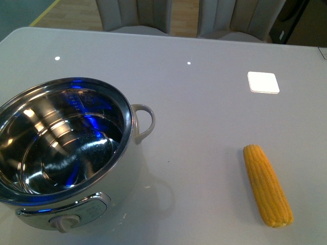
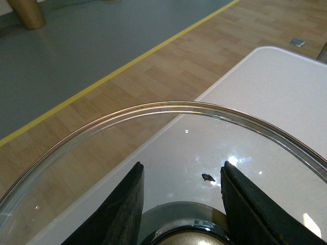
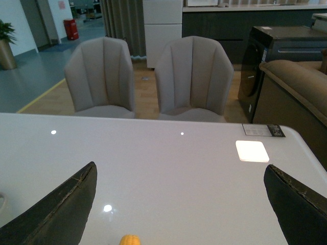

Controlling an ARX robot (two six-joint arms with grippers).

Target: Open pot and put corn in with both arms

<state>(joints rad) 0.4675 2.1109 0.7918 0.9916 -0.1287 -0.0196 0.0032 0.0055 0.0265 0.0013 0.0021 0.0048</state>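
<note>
The pot's opening (image 1: 64,137) is bigger across than the yellow corn (image 1: 268,186) is long, so all of the corn will lie inside the pot when I put it in.
The pot (image 1: 66,148) stands open at the front left of the table, its shiny steel inside bare, with a looped handle (image 1: 144,122) and a front dial knob (image 1: 65,223). The corn (image 1: 267,185) lies on the table at the front right, apart from the pot. Neither arm shows in the front view. In the left wrist view my left gripper (image 2: 181,176) is shut on the beige knob (image 2: 179,240) of the glass lid (image 2: 168,109), held over the table's edge. In the right wrist view my right gripper (image 3: 181,176) is open wide above the corn's tip (image 3: 130,240).
A white square patch (image 1: 263,82) lies on the grey table (image 1: 204,117) at the back right. Two grey chairs (image 3: 145,76) stand behind the table's far edge. Wooden floor with a yellow line (image 2: 127,64) lies beyond the left edge.
</note>
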